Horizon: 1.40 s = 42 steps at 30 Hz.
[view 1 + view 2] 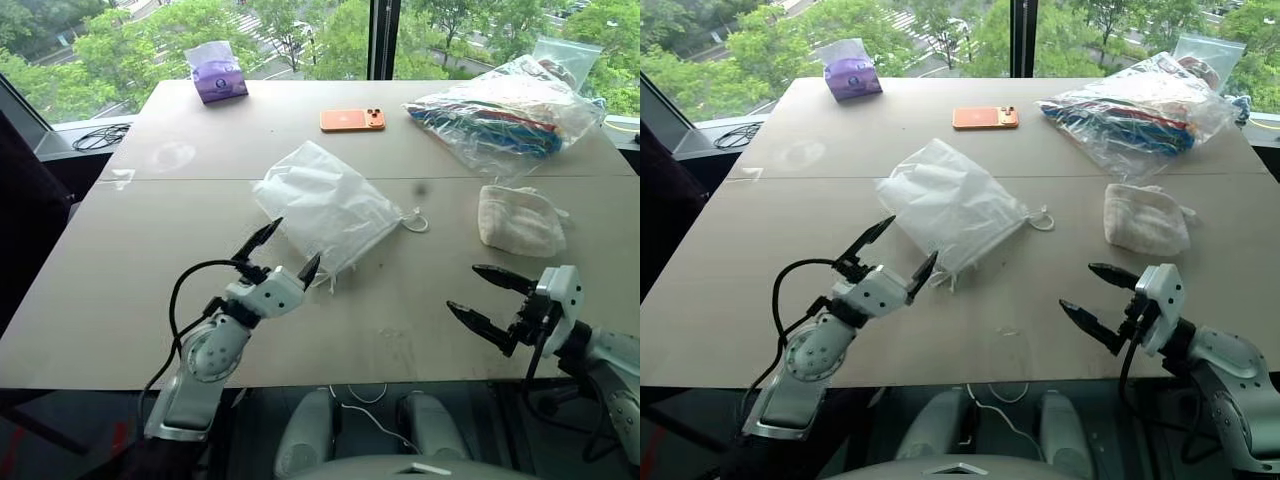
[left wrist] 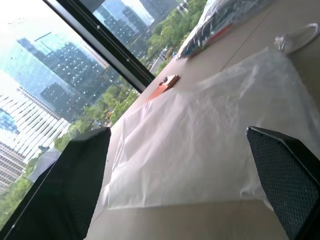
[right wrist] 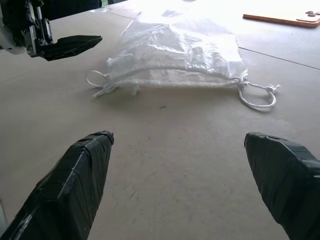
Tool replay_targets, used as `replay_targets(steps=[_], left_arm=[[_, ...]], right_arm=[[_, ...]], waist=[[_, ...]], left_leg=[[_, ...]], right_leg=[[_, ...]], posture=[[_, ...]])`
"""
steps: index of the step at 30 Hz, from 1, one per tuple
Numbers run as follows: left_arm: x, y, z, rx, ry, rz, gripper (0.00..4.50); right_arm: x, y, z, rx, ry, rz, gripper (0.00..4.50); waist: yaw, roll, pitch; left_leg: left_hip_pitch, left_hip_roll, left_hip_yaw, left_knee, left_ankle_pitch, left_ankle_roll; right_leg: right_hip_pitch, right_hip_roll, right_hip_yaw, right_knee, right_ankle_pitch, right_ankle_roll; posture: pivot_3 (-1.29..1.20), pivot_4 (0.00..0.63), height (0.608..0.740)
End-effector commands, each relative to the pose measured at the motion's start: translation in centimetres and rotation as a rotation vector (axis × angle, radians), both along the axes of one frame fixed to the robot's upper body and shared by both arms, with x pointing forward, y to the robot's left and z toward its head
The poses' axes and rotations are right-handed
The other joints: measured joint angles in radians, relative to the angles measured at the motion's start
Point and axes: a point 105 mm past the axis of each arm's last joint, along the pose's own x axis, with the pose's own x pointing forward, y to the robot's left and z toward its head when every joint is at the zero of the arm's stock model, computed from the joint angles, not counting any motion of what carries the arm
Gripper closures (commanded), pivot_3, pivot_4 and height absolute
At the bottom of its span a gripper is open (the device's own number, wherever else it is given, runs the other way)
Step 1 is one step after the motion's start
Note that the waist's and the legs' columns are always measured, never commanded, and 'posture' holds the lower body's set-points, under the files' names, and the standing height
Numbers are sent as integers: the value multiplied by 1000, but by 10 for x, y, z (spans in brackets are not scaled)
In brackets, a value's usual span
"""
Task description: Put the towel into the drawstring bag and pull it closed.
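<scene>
A cord loop (image 1: pixel 416 222) sticks out at the corner of the bag's opening, so when I pull its cords apart, the drawstring bag (image 1: pixel 328 205) will bunch up into a pouch.
The white crinkly drawstring bag (image 1: pixel 327 207) lies flat in the middle of the table, its corded mouth (image 3: pixel 200 82) facing the near right. A cream folded towel (image 1: pixel 520 220) rests to its right, apart from it. My left gripper (image 1: pixel 282 250) is open just above the table at the bag's near-left edge, its fingers spread along that edge, not gripping. My right gripper (image 1: pixel 487 298) hovers open over bare table in front of the towel, its fingers pointing left toward the bag's mouth (image 1: pixel 985 250).
At the back of the table (image 1: pixel 130 290) lie an orange phone (image 1: pixel 352 120), a purple tissue pack (image 1: pixel 217 75) and a big clear bag of colourful items (image 1: pixel 500 118). A black cable (image 1: pixel 100 136) sits off the far-left edge. Windows stand behind.
</scene>
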Motion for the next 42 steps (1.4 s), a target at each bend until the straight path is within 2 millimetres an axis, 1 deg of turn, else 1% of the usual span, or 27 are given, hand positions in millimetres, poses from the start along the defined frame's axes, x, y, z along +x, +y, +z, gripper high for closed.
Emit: replay_targets(steps=[1,3,5,10,13,20,21,22,24,25,26,28,29,30,32,33,34,36,37,39,42], left_arm=[[10,-23,-1,-2,17,-65,0],[16,-33,-7,9,42,-91,0],[21,-40,-14,43,58,-101,0],[35,-47,-24,77,88,-88,0],[43,-48,-23,81,71,-61,0],[48,-44,-24,71,57,-17,0],[49,-43,-24,68,55,-15,538],[49,-42,-24,63,53,-10,805],[50,-41,-24,58,51,1,1737],[50,-40,-24,57,50,6,2290],[50,-39,-24,56,48,12,2717],[50,-36,-24,56,44,25,3840],[50,-35,-24,54,44,31,4281],[50,-33,-24,53,42,36,4477],[49,-31,-24,50,41,40,4477],[49,-30,-25,50,43,43,4477],[50,-29,-26,46,59,43,4477],[52,-30,-31,24,124,13,4477],[53,-31,-32,11,157,-14,4477],[53,-31,-29,-12,195,-51,4477],[58,-27,-20,-28,218,-60,4477]], right_arm=[[-2,-1,14,-7,-51,1,31],[-3,-2,15,-10,-56,-5,31],[-3,-3,17,-11,-64,-16,31],[-4,-6,18,-14,-71,-34,31],[-5,-6,19,-17,-71,-40,31],[-7,-9,19,-27,-77,-61,31],[-7,-9,19,-29,-76,-62,0],[-7,-10,19,-31,-76,-63,0],[-7,-10,19,-33,-77,-66,0],[-7,-11,19,-33,-77,-67,0],[-7,-11,19,-34,-78,-68,0],[-6,-11,19,-34,-79,-69,0],[-6,-11,19,-34,-80,-70,0],[-5,-12,19,-35,-83,-73,0],[0,-15,18,-60,-93,-107,0],[5,-20,16,-99,-108,-147,0],[16,-30,15,-149,-134,-234,0],[40,-57,18,-250,-191,-457,0],[48,-66,19,-324,-223,-521,0],[56,-74,19,-423,-255,-555,0],[64,-80,11,-552,-229,-524,0]], waist=[[-3,0,0],[-5,0,0],[-6,0,0],[-5,0,0],[-4,0,0],[-5,0,0],[-4,0,0],[-4,0,0],[-4,0,0],[-4,0,0],[-4,0,0],[-4,0,0],[-4,0,0],[-4,0,0],[-4,0,0],[-4,0,0],[-4,0,0],[-7,0,0],[-6,0,0],[-3,1,-1],[-4,1,-1]], left_leg=[[0,0,0,0,0,0],[0,0,0,1,0,0],[1,0,-1,0,0,0],[1,0,-1,1,0,0],[0,0,-1,1,0,0],[0,0,-2,1,0,0],[0,0,-2,1,0,0],[0,0,-2,1,0,0],[0,0,-2,1,0,0],[0,0,-2,1,0,0],[0,0,-1,1,0,0],[0,0,-2,1,0,0],[0,0,-2,1,0,0],[0,0,-2,1,0,0],[0,0,-2,1,0,0],[0,0,-2,1,0,0],[0,0,-1,1,0,0],[0,0,-1,2,0,0],[1,0,0,2,0,0],[1,0,1,2,0,0],[0,-1,0,2,0,0]], right_leg=[[0,0,0,0,0,0],[0,1,0,0,2,4],[0,2,0,1,2,4],[0,3,0,1,2,4],[0,3,0,1,2,4],[0,2,0,1,2,4],[0,2,0,1,2,4],[0,2,0,1,2,4],[0,2,0,1,2,4],[0,2,0,1,2,4],[0,2,0,1,2,4],[0,2,0,1,2,4],[0,2,0,1,2,4],[0,2,0,1,2,4],[0,2,0,1,2,4],[0,2,0,1,2,4],[0,2,0,1,2,4],[1,2,0,1,2,4],[0,2,1,1,2,4],[0,1,1,2,2,4],[0,2,0,2,2,4]], posture=[[0,150,740],[0,150,740],[0,150,740],[0,150,740],[0,150,740],[0,150,740],[0,150,740],[0,150,740],[0,150,740],[0,150,740],[0,150,740],[0,150,740],[0,150,740],[0,150,740],[0,150,740],[0,150,740],[0,150,740],[0,150,740],[0,150,740],[0,150,740],[0,150,740]])
